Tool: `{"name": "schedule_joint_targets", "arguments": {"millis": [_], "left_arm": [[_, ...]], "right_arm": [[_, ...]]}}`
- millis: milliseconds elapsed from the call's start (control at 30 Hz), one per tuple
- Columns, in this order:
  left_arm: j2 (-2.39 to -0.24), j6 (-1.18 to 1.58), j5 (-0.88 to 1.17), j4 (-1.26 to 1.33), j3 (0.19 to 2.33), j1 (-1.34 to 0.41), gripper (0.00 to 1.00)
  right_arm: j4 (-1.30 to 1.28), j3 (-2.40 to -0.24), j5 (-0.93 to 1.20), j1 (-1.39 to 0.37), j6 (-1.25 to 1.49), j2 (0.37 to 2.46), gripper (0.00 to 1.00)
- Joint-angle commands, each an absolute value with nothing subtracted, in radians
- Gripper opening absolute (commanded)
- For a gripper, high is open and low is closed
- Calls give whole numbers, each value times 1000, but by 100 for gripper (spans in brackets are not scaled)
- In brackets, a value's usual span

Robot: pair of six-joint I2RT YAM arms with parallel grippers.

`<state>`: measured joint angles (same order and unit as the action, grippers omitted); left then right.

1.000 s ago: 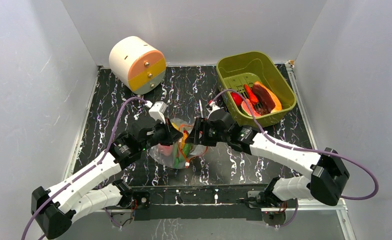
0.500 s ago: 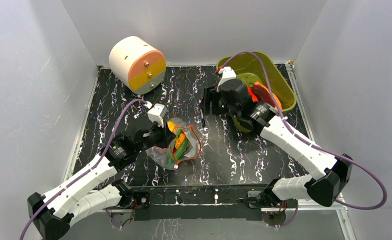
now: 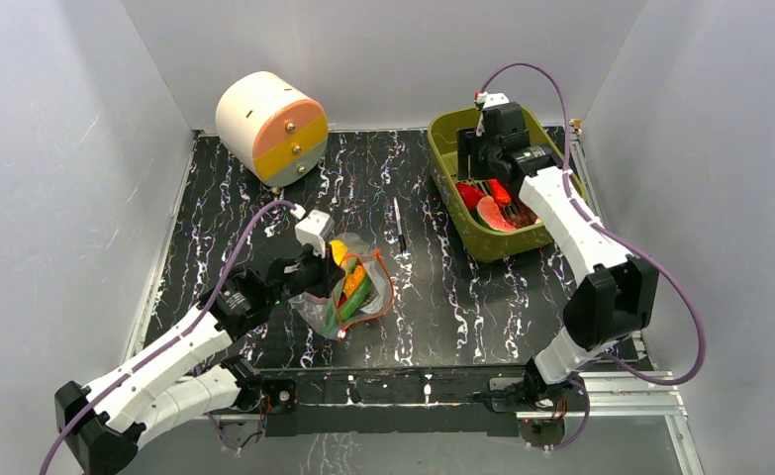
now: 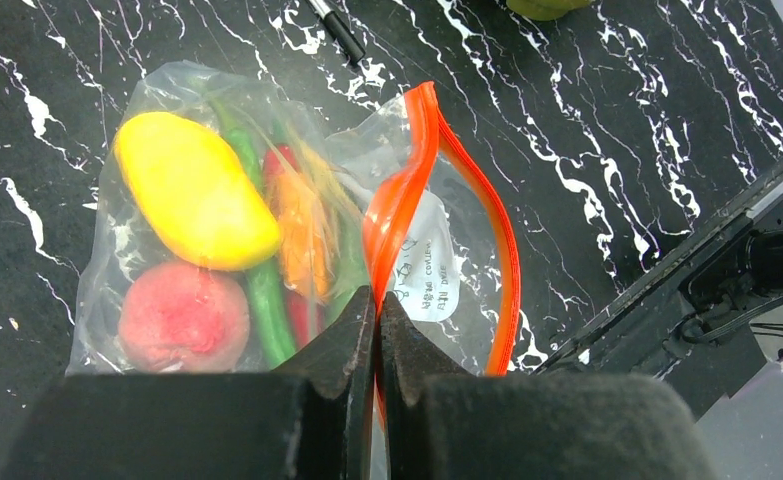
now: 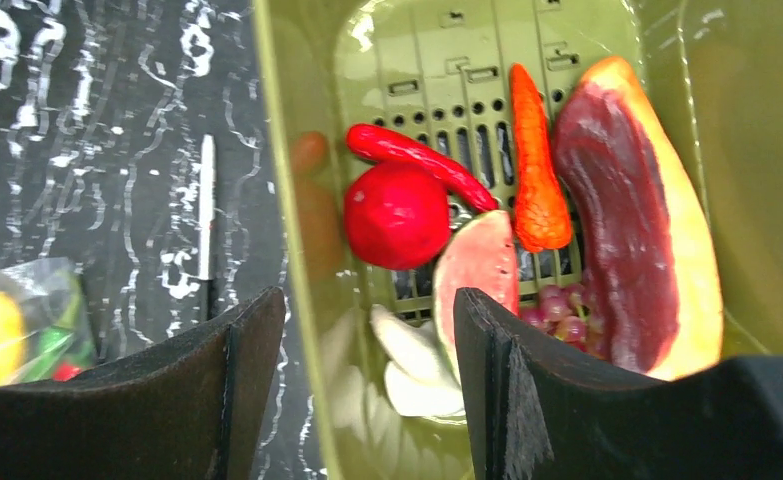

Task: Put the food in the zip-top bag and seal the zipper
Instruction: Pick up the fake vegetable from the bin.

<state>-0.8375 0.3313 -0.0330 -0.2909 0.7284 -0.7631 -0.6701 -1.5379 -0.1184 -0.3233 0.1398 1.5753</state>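
Note:
My right gripper should next move down toward the carrot's middle (image 5: 540, 168) until its open fingers are on both sides of it, because the fingers are lined up with the carrot's narrow width (image 5: 538, 150).
The zip-top bag (image 3: 348, 287) lies at centre-left, also in the left wrist view (image 4: 267, 160). It holds a yellow piece (image 4: 195, 190), a pink peach (image 4: 182, 318), a green pepper (image 4: 264, 300) and an orange piece (image 4: 302, 235). Its zipper (image 4: 407, 190) gapes open in a loop. My left gripper (image 3: 314, 279) (image 4: 378, 320) is shut on the zipper. My right gripper (image 3: 474, 163) (image 5: 367, 300) is open and empty above the olive tub's left wall. Below it lie a red chili (image 5: 417, 160), a red round fruit (image 5: 395, 213), a carrot (image 5: 535, 170) and a watermelon slice (image 5: 477, 270).
The olive-green tub (image 3: 507, 245) (image 5: 747, 150) stands at the back right and also holds a large dark-red slice (image 5: 627, 220). A thin black pen (image 3: 400, 226) (image 5: 205, 215) lies between bag and tub. A round cream drawer unit (image 3: 269, 124) stands at the back left.
My right arm has left the bag's mouth and swung back right, and now hangs over the tub. My left gripper still holds the zipper; the bag has shifted slightly left.

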Motion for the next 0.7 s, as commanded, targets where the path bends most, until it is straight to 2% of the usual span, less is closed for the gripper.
{"name": "schedule_joint_targets", "arguments": {"millis": [0, 367, 667], "left_arm": [[-847, 317, -16, -273, 719, -765, 0], [-939, 376, -30, -251, 754, -766, 0], [-1022, 393, -22, -238, 787, -765, 0]], "right_arm": [[-681, -1630, -67, -241, 44, 1639, 61], [-748, -1759, 117, -128, -62, 1928, 68], [-799, -1911, 37, -126, -63, 2097, 66]]}}
